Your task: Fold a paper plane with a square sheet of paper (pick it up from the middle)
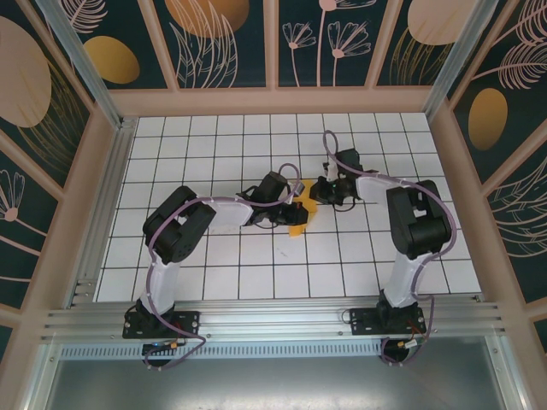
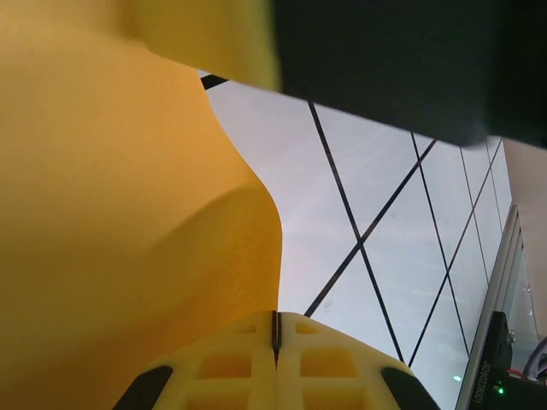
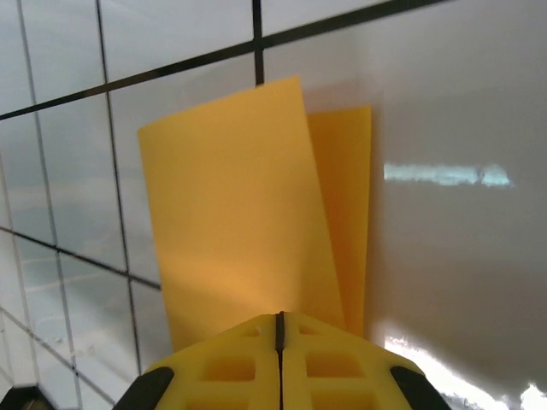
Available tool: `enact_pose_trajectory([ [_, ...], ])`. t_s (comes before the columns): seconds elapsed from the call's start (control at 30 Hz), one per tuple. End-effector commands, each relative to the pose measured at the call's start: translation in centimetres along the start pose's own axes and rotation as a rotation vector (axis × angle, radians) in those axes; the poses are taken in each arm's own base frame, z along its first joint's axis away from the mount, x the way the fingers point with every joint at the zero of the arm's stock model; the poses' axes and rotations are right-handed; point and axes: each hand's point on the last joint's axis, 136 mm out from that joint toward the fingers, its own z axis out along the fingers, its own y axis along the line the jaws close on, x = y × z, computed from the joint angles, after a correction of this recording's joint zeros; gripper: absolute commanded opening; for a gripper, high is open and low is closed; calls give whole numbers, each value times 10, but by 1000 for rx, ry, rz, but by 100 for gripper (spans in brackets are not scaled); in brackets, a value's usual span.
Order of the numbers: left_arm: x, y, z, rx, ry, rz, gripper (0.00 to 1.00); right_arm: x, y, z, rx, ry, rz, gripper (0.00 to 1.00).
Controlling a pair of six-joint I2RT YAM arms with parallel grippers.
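Note:
The paper's edge (image 2: 263, 213) is bulging up next to the fingers of the robot's left gripper, so the left gripper should pull back and hold it while the right gripper pushes down along the paper's fold (image 1: 310, 207).
The orange square sheet of paper (image 1: 301, 215), folded over itself, sits at the middle of the white grid table between my two grippers. My left gripper (image 1: 289, 207) meets it from the left and my right gripper (image 1: 320, 190) from the right. In the left wrist view the paper (image 2: 128, 213) bulges up large on the left, its edge running down into the shut yellow fingertips (image 2: 275, 320). Seen from the right wrist, two overlapping layers of the paper (image 3: 239, 213) rise from the shut jaws of the right gripper (image 3: 279, 320).
The grid table (image 1: 214, 265) is walled by a wooden frame (image 1: 273, 101) at the back and sides. A metal rail (image 1: 273, 320) carrying both arm bases runs along the near edge. A dark, yellow-tipped finger of the right gripper is just ahead of the left gripper.

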Motion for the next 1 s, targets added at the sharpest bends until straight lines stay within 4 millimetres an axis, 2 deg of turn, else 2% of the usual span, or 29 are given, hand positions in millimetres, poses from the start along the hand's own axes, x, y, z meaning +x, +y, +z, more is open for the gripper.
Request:
enact_pose_trajectory([
  [0.0,-3,4,1,1,7,20,6,-3,-11,8,85,25,-41,8],
  [0.17,-9,4,-3,-8,9,44,6,8,-27,20,171,94,-97,8],
  [0.3,-17,12,-8,-38,15,67,8,14,-32,24,183,128,-132,8],
  [0.63,-22,25,-7,-86,60,132,10,13,-21,25,162,156,-204,9],
  [0.77,-17,31,-5,-91,72,129,12,13,-20,25,160,152,-202,10],
  [0.97,-10,40,-4,-100,62,116,12,5,-2,22,116,126,-217,11],
])
